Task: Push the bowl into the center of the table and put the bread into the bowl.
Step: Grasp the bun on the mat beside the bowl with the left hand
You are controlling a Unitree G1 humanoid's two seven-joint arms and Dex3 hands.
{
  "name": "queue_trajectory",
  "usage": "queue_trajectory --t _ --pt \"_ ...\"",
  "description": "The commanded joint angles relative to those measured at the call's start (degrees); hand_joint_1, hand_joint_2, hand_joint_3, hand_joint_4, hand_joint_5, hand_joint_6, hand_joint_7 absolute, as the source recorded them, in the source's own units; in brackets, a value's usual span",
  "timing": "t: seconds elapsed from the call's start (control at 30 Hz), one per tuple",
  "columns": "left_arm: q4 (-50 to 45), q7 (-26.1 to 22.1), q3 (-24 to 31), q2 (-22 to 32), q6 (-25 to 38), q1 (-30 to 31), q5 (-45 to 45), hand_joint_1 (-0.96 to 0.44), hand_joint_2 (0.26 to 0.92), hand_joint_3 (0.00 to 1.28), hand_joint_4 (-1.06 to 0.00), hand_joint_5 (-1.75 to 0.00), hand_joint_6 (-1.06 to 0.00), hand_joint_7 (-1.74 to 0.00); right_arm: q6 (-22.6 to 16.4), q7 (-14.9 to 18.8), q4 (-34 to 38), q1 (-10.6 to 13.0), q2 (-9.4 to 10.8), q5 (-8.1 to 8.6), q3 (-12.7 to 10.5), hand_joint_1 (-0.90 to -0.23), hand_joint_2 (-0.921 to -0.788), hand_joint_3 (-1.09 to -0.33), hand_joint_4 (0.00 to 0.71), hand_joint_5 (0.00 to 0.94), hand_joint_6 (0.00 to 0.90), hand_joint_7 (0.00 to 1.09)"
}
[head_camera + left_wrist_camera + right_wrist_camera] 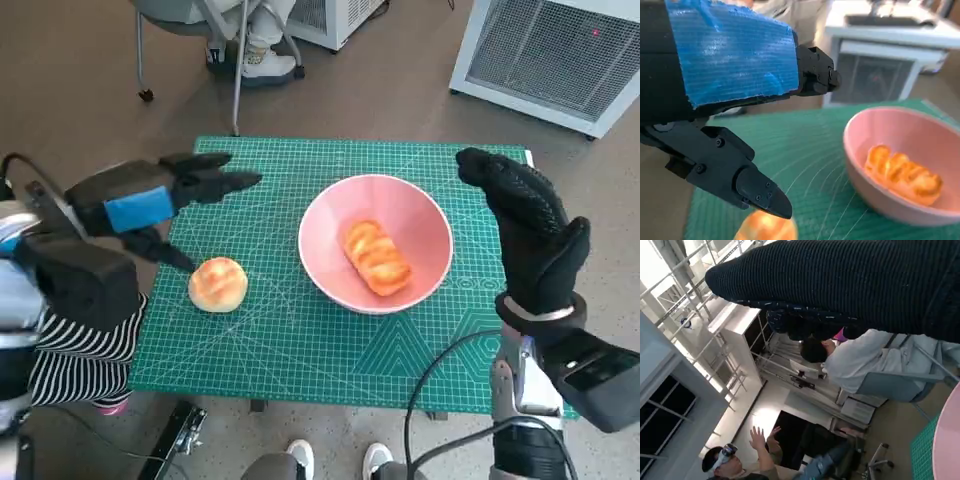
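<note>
I expect the bread roll point(218, 285) to settle into a gap point(332, 264) beside the long bread and touch the long bread when I put it in the bowl.
A pink bowl point(425, 225) stands near the middle of the green cutting mat point(290, 340), with a long ridged bread point(377, 257) lying inside it. A round bread roll point(218, 284) lies on the mat left of the bowl. My left hand point(160, 200) hovers just above and behind the roll, fingers apart, holding nothing. In the left wrist view the bowl point(875, 135), the long bread point(903, 174) and the roll point(765, 227) show under my fingers point(755, 187). My right hand point(530, 235) is raised beside the bowl's right side, open and upright.
The mat covers the small table. A chair with a seated person's feet point(268, 60) stands behind the table, and a white cabinet point(550, 55) at the back right. Shoes point(335, 460) show at the front edge. In the right wrist view a person point(860, 357) sits and another raises a hand point(757, 437).
</note>
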Motion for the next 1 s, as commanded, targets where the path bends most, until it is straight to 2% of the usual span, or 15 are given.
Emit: queue_trajectory --t 0.03,0.47,0.83,1.0 --pt "-0.23 -0.96 -0.24 0.56 1.22 1.70 0.10 -0.19 0.700 0.00 -0.12 0.00 -0.25 -0.04 0.28 0.87 1.56 0.06 -0.05 0.23 0.03 -0.669 -0.921 -0.693 0.148 0.000 0.050 0.44" --pt "4.85 -0.62 -3.48 -1.98 1.59 2.62 1.74 -0.16 0.711 0.00 -0.11 0.00 -0.25 -0.01 0.39 2.14 1.89 -0.06 -0.35 1.09 -0.29 -0.670 -0.921 -0.693 0.142 0.000 0.050 0.44" --pt "14.50 0.77 -7.19 -5.50 -0.23 0.98 4.73 -0.13 0.725 0.01 -0.12 0.00 -0.28 -0.01 1.15 2.67 1.08 0.39 -0.69 1.77 -0.51 -0.669 -0.921 -0.695 0.140 0.000 0.048 0.44" --pt "18.72 2.16 -8.98 -6.85 -1.01 -0.15 7.01 -0.07 0.728 0.01 -0.16 -0.01 -0.31 -0.02 1.47 2.79 0.60 0.69 -0.96 2.04 -0.63 -0.669 -0.921 -0.696 0.139 0.000 0.046 0.44"
